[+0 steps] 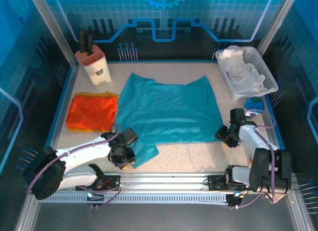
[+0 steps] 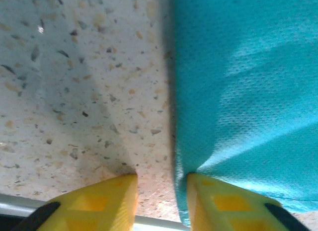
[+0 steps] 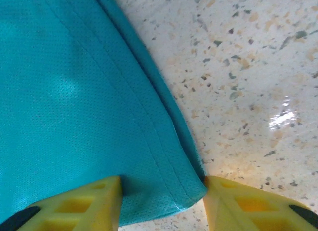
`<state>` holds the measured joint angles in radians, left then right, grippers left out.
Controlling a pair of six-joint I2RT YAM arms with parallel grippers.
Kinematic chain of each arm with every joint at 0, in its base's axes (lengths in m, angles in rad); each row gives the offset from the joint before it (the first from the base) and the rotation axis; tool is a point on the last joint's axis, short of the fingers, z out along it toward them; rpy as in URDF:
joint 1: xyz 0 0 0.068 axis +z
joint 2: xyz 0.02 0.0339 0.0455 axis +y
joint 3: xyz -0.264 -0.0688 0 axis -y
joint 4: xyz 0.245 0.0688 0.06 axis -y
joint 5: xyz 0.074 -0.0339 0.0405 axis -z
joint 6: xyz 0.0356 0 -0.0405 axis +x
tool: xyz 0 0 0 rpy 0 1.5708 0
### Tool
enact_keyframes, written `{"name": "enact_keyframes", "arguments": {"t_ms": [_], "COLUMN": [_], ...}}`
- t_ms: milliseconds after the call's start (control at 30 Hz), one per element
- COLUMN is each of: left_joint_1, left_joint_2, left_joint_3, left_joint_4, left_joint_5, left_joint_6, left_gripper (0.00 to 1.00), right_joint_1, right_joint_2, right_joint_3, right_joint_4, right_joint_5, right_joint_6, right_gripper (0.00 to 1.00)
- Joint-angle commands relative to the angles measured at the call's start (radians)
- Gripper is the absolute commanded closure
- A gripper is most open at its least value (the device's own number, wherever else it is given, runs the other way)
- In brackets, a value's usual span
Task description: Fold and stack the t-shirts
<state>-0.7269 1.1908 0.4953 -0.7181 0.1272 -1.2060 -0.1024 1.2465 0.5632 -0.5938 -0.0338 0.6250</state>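
My left gripper's fingers straddle only the teal t-shirt's side edge (image 2: pixel 177 136), so next I open them wide over its near hem (image 2: pixel 299 205) before closing and lifting.
A teal t-shirt (image 1: pixel 169 112) lies spread flat across the middle of the table. An orange t-shirt (image 1: pixel 92 112) with a yellow edge lies folded to its left. My left gripper (image 1: pixel 123 159) is down at the teal shirt's near-left corner. In the left wrist view that gripper (image 2: pixel 161 201) is open, one yellow finger on bare table, the other pressing into the teal shirt's (image 2: pixel 248 92) edge. My right gripper (image 1: pixel 226 136) is at the shirt's near-right corner. In the right wrist view it (image 3: pixel 163 203) is open, straddling the hemmed corner of the teal cloth (image 3: pixel 74 92).
A knife block (image 1: pixel 93 64) stands at the back left. A white basket (image 1: pixel 271 77) with white cloth in it sits at the back right, and a small blue object (image 1: pixel 254 108) lies just in front of it. Metal rails run along the near edge.
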Motion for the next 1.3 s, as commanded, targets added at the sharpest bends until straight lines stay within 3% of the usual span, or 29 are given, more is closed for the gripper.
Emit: {"name": "enact_keyframes", "arguments": {"t_ms": [0,100,167,233,333,367,767,833,933,967,1133,1267], "left_joint_1": [-0.028,-0.028,-0.028,-0.027,-0.025,-0.025,0.012,0.011,0.001,-0.010,-0.070,-0.106], "left_joint_2": [0.073,0.092,0.100,0.101,0.099,0.098,0.098,0.096,0.076,0.064,0.012,0.033], "left_joint_3": [-0.044,-0.043,-0.035,-0.024,0.005,0.017,0.093,0.081,0.053,0.047,0.042,0.030], "left_joint_4": [0.297,0.303,0.303,0.293,0.269,0.258,0.162,0.160,0.152,0.144,0.135,0.184], "left_joint_5": [0.073,0.066,0.062,0.049,0.027,0.020,0.009,0.036,0.047,0.042,0.030,0.025], "left_joint_6": [-0.006,0.001,0.010,0.019,0.044,0.057,0.162,0.163,0.135,0.121,0.044,0.001], "left_gripper": [0.72,0.79,0.84,0.89,0.98,1.00,1.00,0.91,0.54,0.47,0.36,0.34], "right_joint_1": [0.015,0.016,0.017,0.017,0.019,0.019,0.022,0.021,0.022,0.021,0.021,0.021], "right_joint_2": [0.020,0.039,0.044,0.040,0.035,0.034,-0.064,-0.065,-0.068,-0.068,-0.065,-0.051], "right_joint_3": [0.000,0.006,0.009,0.010,0.017,0.022,0.043,0.051,0.044,0.039,0.022,0.020], "right_joint_4": [0.008,0.014,0.020,0.025,0.033,0.037,0.034,0.018,0.015,0.018,0.034,0.042], "right_joint_5": [0.005,0.003,-0.004,-0.006,-0.013,-0.025,-0.045,-0.040,-0.032,-0.031,-0.040,-0.049], "right_joint_6": [0.008,0.008,0.003,0.003,-0.008,-0.020,-0.033,-0.039,-0.044,-0.042,-0.039,-0.039], "right_gripper": [0.54,0.59,0.73,0.78,0.97,1.00,1.00,1.00,1.00,1.00,1.00,1.00]}}
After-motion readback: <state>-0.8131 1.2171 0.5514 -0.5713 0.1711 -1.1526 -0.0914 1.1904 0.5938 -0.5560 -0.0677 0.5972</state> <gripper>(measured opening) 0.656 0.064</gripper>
